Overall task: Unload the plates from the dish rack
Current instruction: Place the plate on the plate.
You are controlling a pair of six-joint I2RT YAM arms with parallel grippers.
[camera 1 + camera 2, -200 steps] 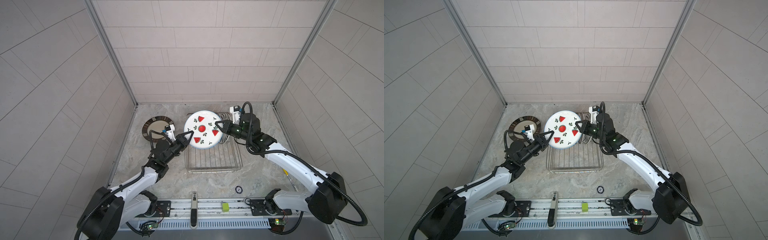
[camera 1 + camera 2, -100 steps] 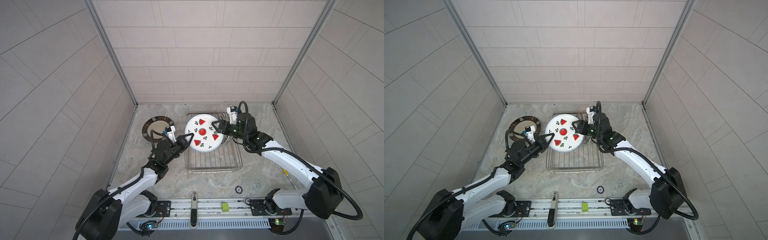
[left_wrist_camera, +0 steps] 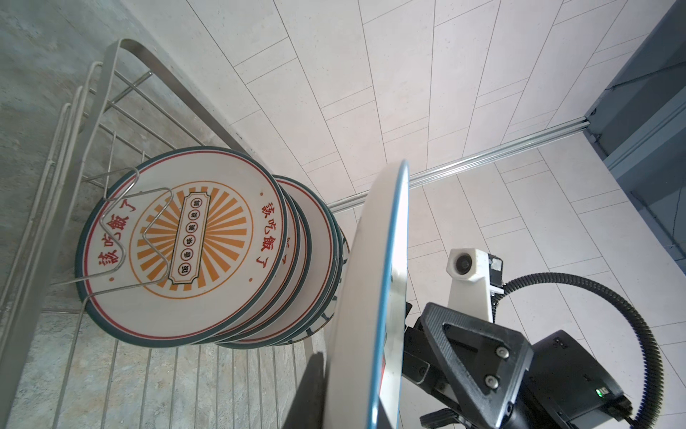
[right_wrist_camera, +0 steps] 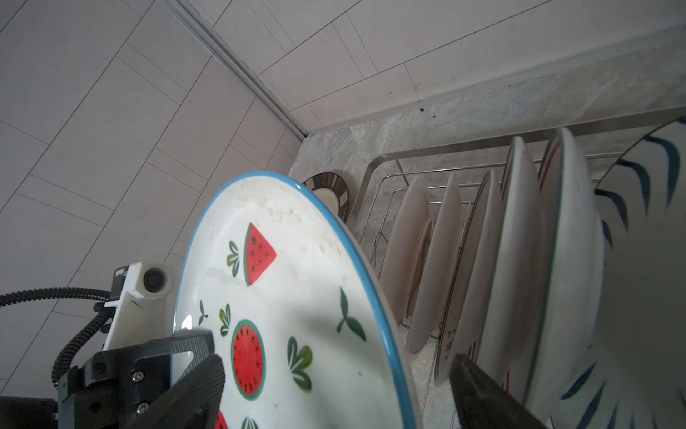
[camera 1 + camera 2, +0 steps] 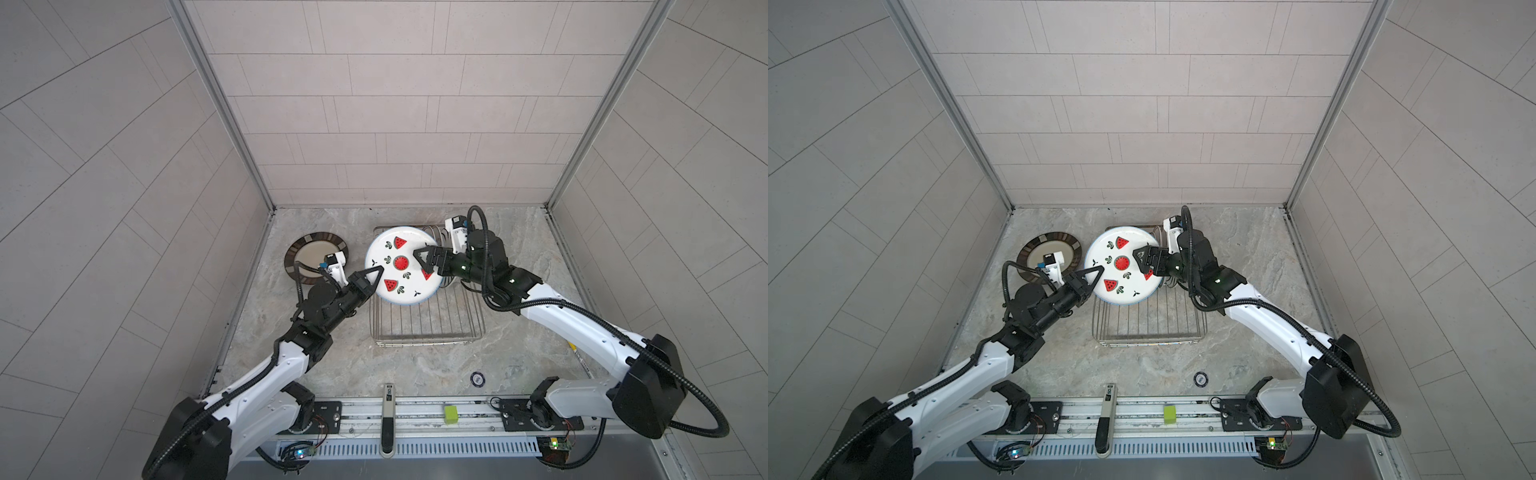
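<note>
My right gripper's fingers are on both sides of the white plate's rim (image 5: 438, 281), so my right gripper needs to back out of the way before my left gripper carries the plate to the striped plate (image 5: 315, 244).
A white plate with red watermelons (image 5: 401, 266) (image 5: 1121, 266) hangs tilted over the back left of the wire dish rack (image 5: 428, 328) (image 5: 1150, 328). My left gripper (image 5: 371, 277) (image 5: 1093, 277) is shut on its left rim. My right gripper (image 5: 424, 262) (image 5: 1142, 261) stands open, its jaws on either side of the plate's right rim (image 4: 375, 297) and apart from it. In the left wrist view the held plate (image 3: 382, 297) shows edge-on. Several plates (image 3: 185, 245) (image 4: 519, 260) stand upright in the rack's prongs, the nearest with an orange sunburst.
A dark-rimmed striped plate (image 5: 309, 255) (image 5: 1044, 253) lies flat on the marble table left of the rack. A small round black object (image 5: 478, 379) sits near the front edge. A green block (image 5: 451, 414) and a black-handled tool (image 5: 388, 419) rest on the front rail. Tiled walls enclose three sides.
My right gripper has gone from shut on the watermelon plate's right rim to open. The plate has shifted slightly left and to the front, still in my left gripper.
</note>
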